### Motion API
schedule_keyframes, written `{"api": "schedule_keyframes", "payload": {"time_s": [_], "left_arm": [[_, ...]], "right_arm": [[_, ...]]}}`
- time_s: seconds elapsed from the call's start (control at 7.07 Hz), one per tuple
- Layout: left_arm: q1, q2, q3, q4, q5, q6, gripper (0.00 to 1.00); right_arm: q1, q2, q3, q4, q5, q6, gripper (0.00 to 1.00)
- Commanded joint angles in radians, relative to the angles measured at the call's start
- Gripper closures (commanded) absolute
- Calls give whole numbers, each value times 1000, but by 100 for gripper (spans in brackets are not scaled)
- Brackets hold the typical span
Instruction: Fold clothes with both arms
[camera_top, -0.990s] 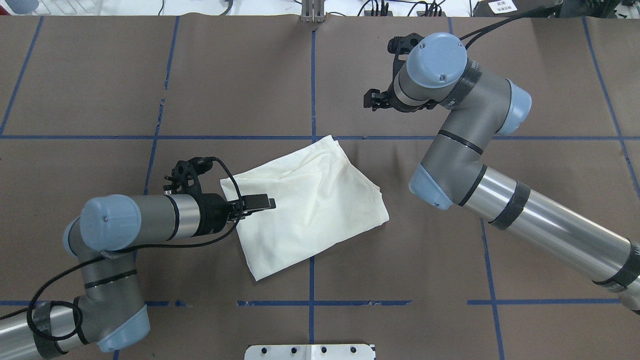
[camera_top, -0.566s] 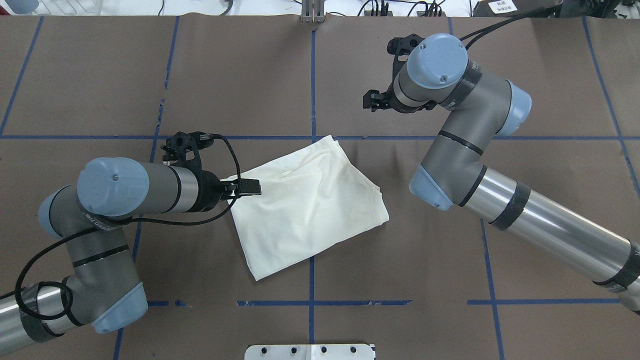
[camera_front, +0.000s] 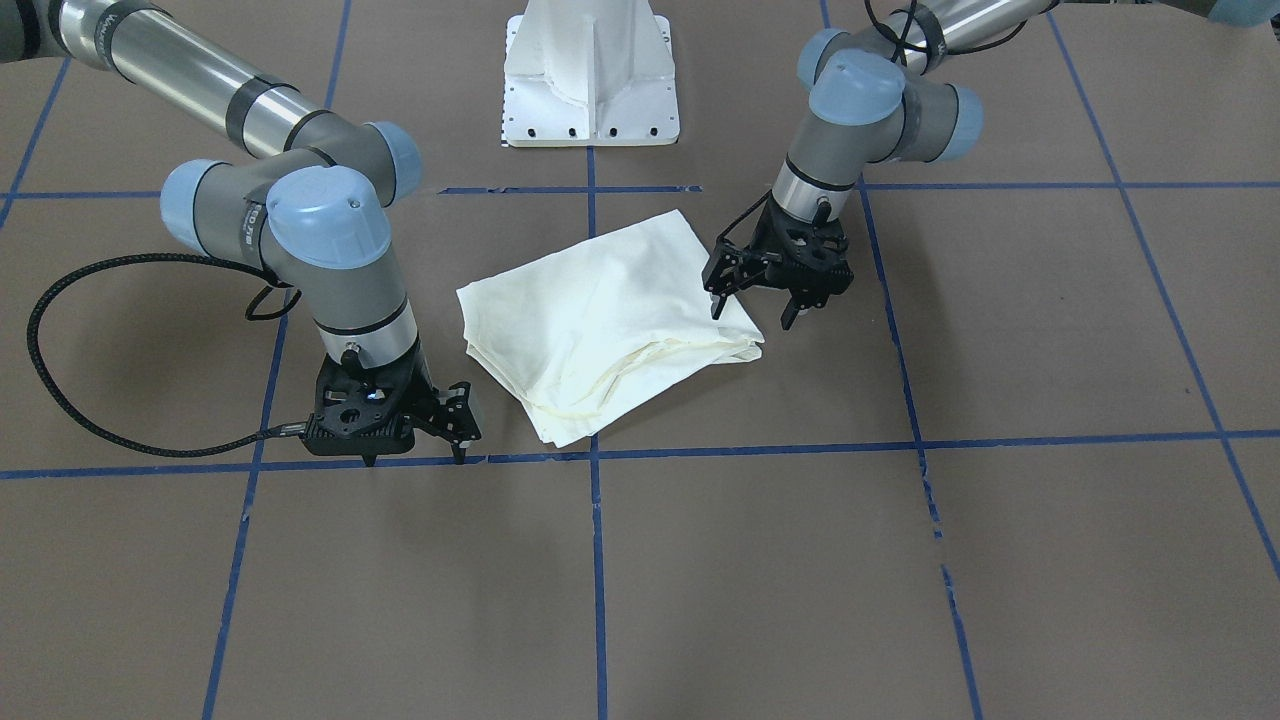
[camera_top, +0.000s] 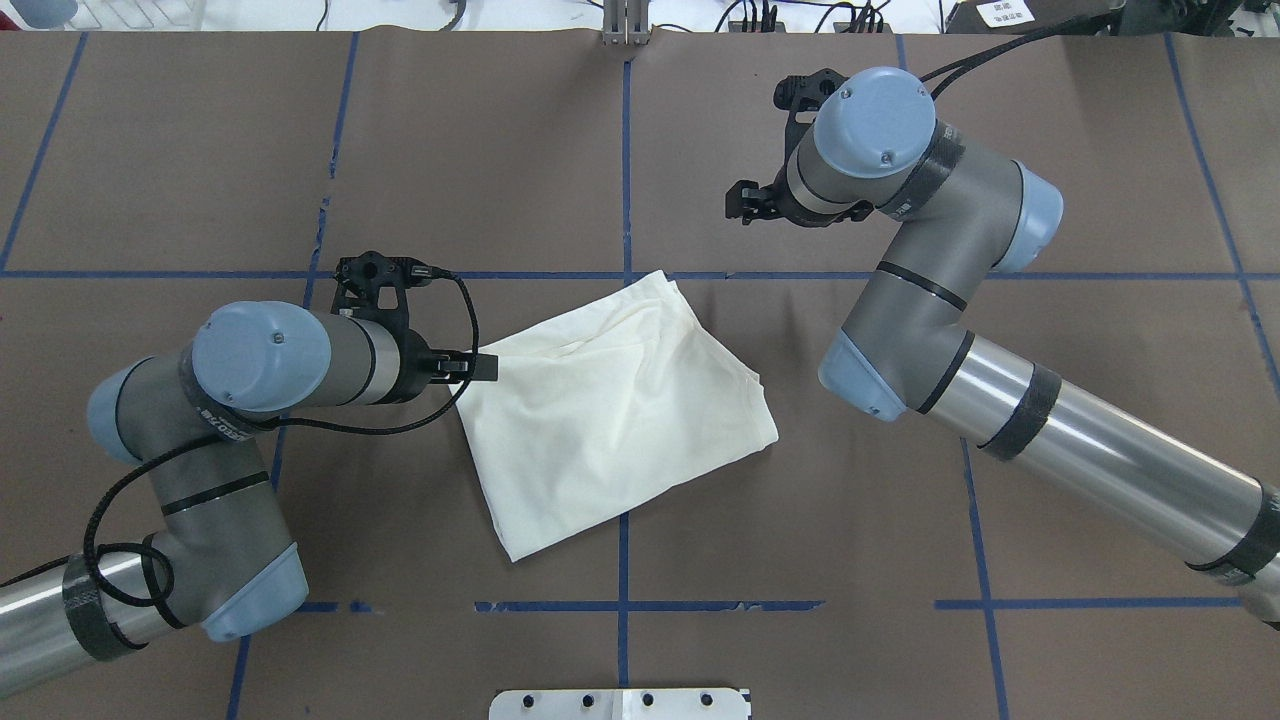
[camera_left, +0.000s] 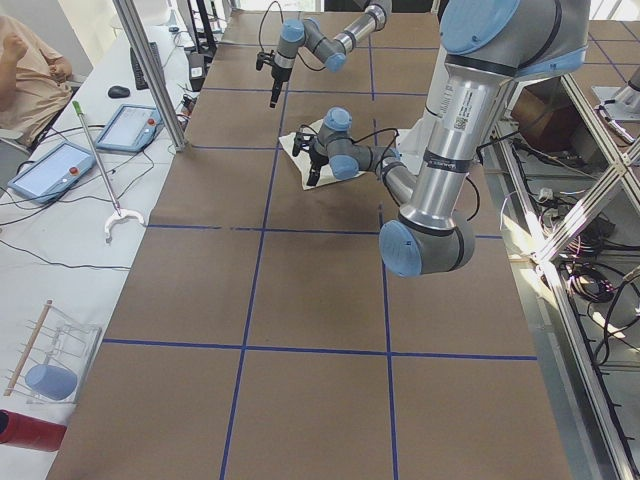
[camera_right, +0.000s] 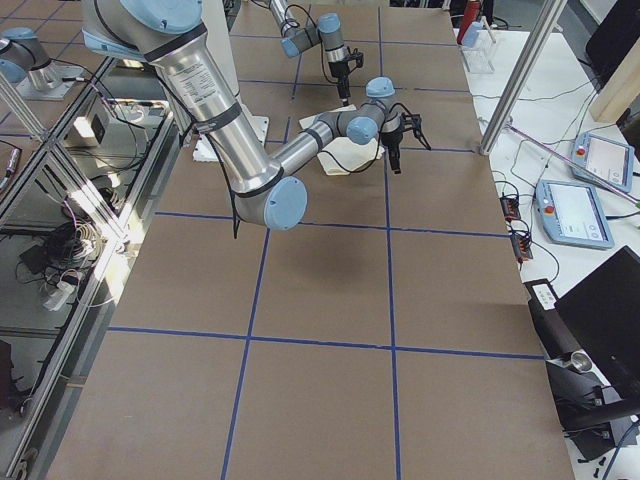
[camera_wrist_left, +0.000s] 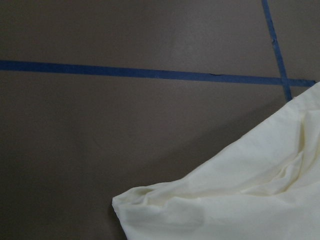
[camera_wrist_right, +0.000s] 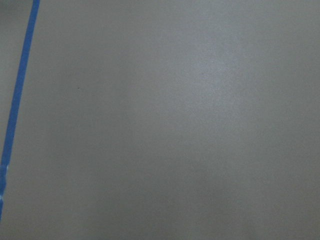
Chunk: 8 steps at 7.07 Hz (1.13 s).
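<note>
My left gripper should move outward, and my right gripper should grab the shirt's far corner (camera_front: 551, 422) and pull it straight, because creases run along the shirt's far edge (camera_front: 642, 362).
The cream-white shirt (camera_top: 615, 420) lies folded into a rough square at the table's middle, plain side up, with no print showing. It also shows in the front view (camera_front: 600, 320) and in the left wrist view (camera_wrist_left: 240, 200). My left gripper (camera_top: 482, 367) hovers at the shirt's left corner, open and empty; in the front view (camera_front: 750, 315) its fingers stand apart above that corner. My right gripper (camera_front: 417, 458) is open and empty, pointing down over bare table beyond the shirt's far side; in the overhead view (camera_top: 745, 203) it sits past the blue cross line.
The brown table is marked with blue tape lines (camera_top: 625, 180). The white pedestal base (camera_front: 590, 90) stands at the robot's edge. The operators' bench with tablets (camera_left: 55, 165), a hooked pole (camera_left: 100, 170) and a seated person (camera_left: 30, 70) lies past the far edge.
My left arm has swung away from over the shirt, its gripper drawing back and farther up the table to the shirt's left corner. The shirt and right arm have not moved.
</note>
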Motion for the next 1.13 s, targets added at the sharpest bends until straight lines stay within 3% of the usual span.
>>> {"api": "schedule_keyframes", "payload": {"time_s": [0.0, 0.42, 0.99], "left_arm": [[5, -36, 36, 19, 22, 10, 0], [57, -49, 34, 33, 45, 18, 0], [38, -60, 48, 85, 56, 84, 0]], "right_arm": [[0, -1, 0, 0, 0, 0, 0], [0, 0, 0, 0, 0, 0, 0], [0, 2, 0, -2, 0, 0, 0]]}}
